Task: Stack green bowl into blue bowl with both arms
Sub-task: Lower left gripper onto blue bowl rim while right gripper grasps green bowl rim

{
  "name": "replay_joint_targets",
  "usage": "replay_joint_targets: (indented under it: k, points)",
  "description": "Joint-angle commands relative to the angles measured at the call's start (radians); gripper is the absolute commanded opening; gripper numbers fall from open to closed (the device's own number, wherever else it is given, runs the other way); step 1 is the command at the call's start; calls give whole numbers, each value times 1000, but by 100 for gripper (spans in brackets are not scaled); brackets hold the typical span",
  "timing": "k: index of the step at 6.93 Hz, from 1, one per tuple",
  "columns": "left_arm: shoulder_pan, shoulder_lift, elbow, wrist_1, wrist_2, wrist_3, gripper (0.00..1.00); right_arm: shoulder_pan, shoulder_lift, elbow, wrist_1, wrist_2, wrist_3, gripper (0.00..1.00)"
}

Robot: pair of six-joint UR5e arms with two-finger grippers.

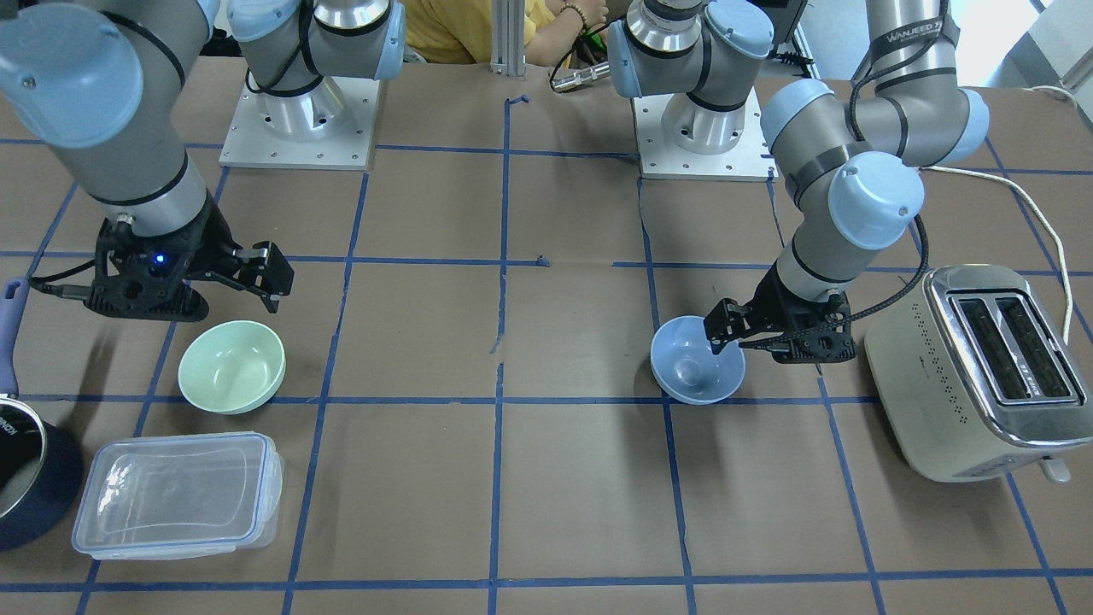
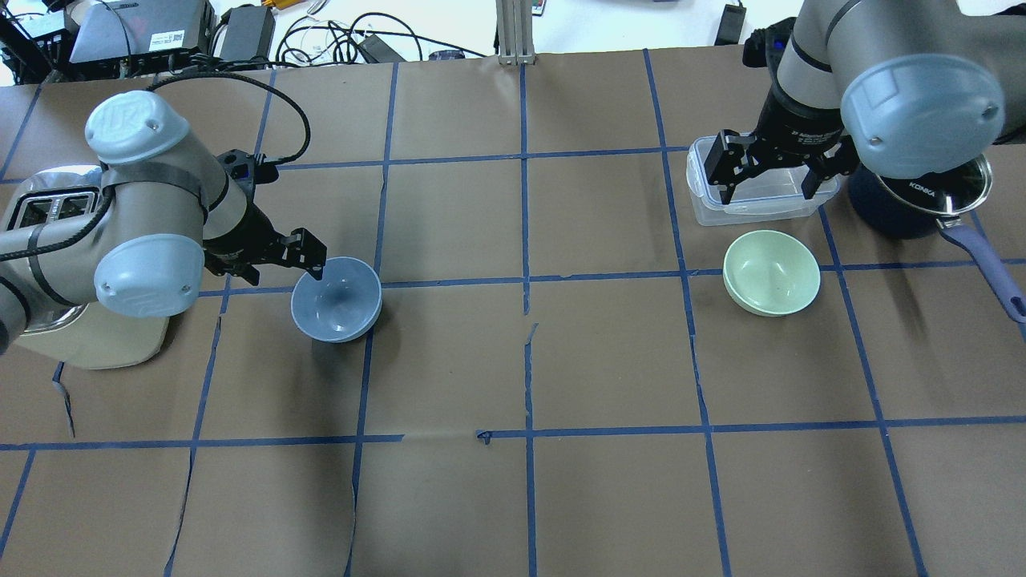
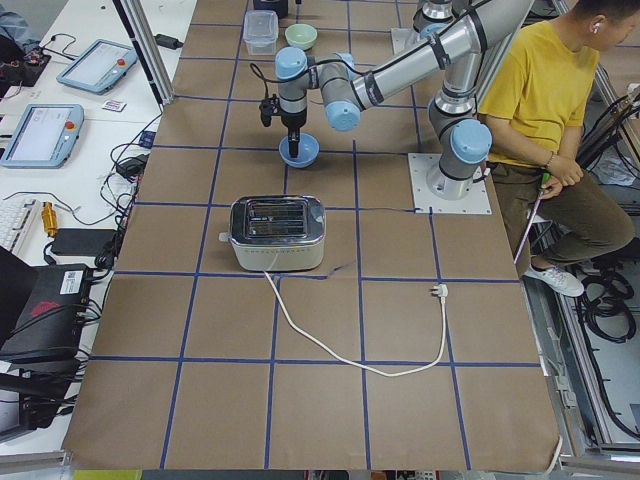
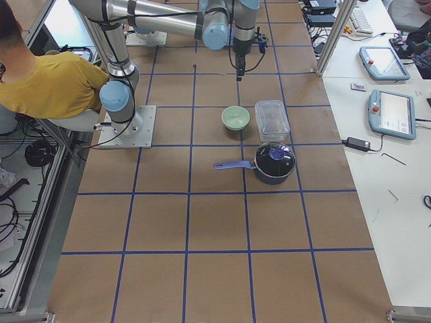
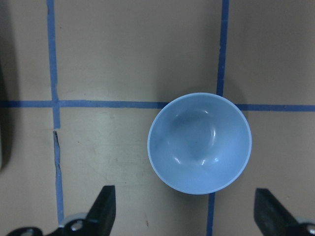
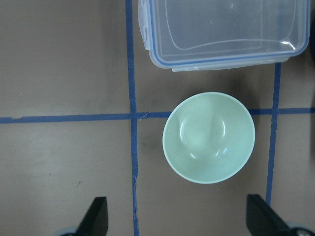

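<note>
I expect the green bowl (image 1: pixel 232 367) to sit deep in the empty blue bowl (image 1: pixel 698 363) when I lower it in, with the rims almost meeting, because the two bowls have a similar width.
The pale green bowl (image 1: pixel 232 366) sits upright on the table, also in the overhead view (image 2: pixel 771 272) and the right wrist view (image 6: pixel 209 137). My right gripper (image 2: pixel 768 188) hovers above it, open and empty, its fingers spread less wide than the bowl (image 6: pixel 96 216). The blue bowl (image 1: pixel 696 371) sits upright on the other side, also in the overhead view (image 2: pixel 335 299) and the left wrist view (image 5: pixel 199 142). My left gripper (image 2: pixel 276 264) hovers open and empty over its toaster-side rim. The two bowls are far apart.
A clear lidded container (image 1: pixel 175 495) and a dark navy saucepan (image 1: pixel 26 461) stand close beside the green bowl. A cream toaster (image 1: pixel 982 376) stands to the right of my left gripper, its cord trailing off. A person in yellow (image 3: pixel 540 90) sits behind the robot bases.
</note>
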State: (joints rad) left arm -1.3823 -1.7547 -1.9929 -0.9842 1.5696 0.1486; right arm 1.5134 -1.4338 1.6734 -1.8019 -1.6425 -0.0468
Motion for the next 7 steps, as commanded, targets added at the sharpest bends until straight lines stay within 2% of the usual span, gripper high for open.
replay_joint_targets:
  k: [1, 2, 3, 4, 5, 7]
  points:
    - [11, -75, -30, 67, 3, 0, 95, -12, 112, 55, -206, -13, -24, 100]
    - [12, -98, -11, 65, 4, 14, 38, -13, 160, 102, -291, -14, -30, 100]
    - [12, -104, -9, 55, -8, 14, 15, -25, 168, 130, -325, -14, -31, 100]
    - [11, -101, -3, 56, -14, 17, 0, -30, 180, 158, -326, -14, -31, 100]
    - [11, -97, -3, 30, -86, 3, 0, -32, 190, 181, -329, -14, -30, 100]
    - [-33, -72, 70, -101, -120, -102, 0, -33, 194, 216, -326, -13, -18, 100]
